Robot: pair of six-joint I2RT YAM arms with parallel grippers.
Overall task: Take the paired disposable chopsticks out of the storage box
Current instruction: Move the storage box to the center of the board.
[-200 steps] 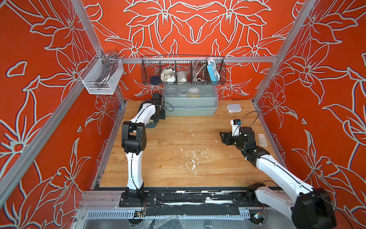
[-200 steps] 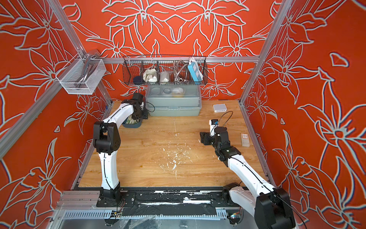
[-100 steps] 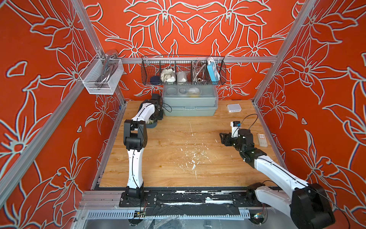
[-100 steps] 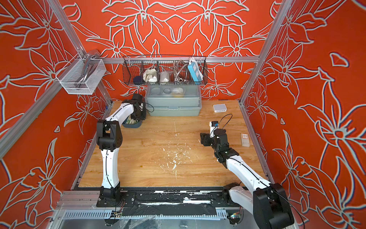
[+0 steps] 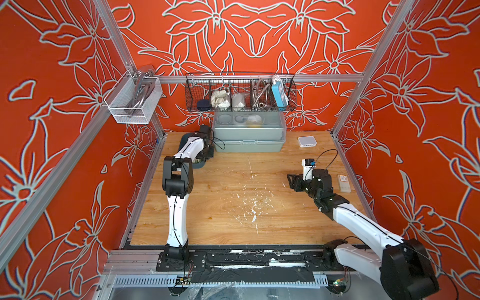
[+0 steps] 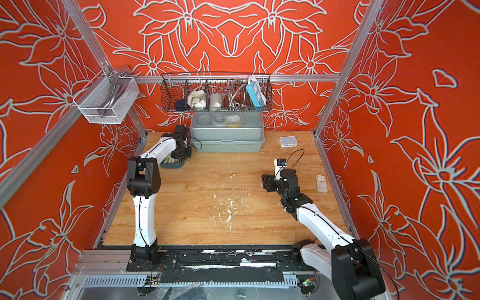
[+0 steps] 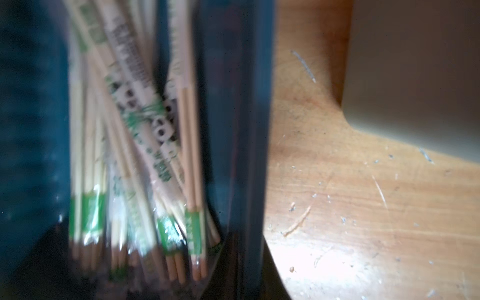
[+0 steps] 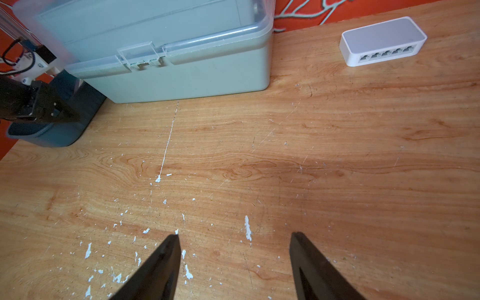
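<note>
The storage box's rim [image 7: 256, 200] is gripped by my left gripper's fingers and the table's middle [image 5: 256, 185] is open, so I keep pulling the storage box until it stands there.
The dark blue storage box [image 5: 196, 164] lies at the back left of the table, beside the grey-green box, and shows in both top views. The paired disposable chopsticks [image 7: 135, 130] lie bundled inside it in clear wrappers with green marks; a few show in a top view [image 6: 171, 159]. My left gripper [image 7: 145, 270] reaches down into the box [image 7: 233, 130], and its dark fingers flank the box's side wall. They grip it. From the right wrist view it [image 8: 52, 111] hangs over the box [image 8: 49, 135]. My right gripper [image 8: 233, 236] hovers open and empty over the right middle of the table [image 5: 292, 179].
A grey-green lidded box [image 5: 249, 137] stands at the back centre, under a black wire basket [image 5: 240, 93]. On the table's right side lie a white network switch [image 5: 307, 141] and a small white card [image 5: 343, 183]. A white mesh basket [image 5: 132, 104] hangs on the left wall.
The left arm has shifted slightly over the storage box. The right arm has barely moved.
</note>
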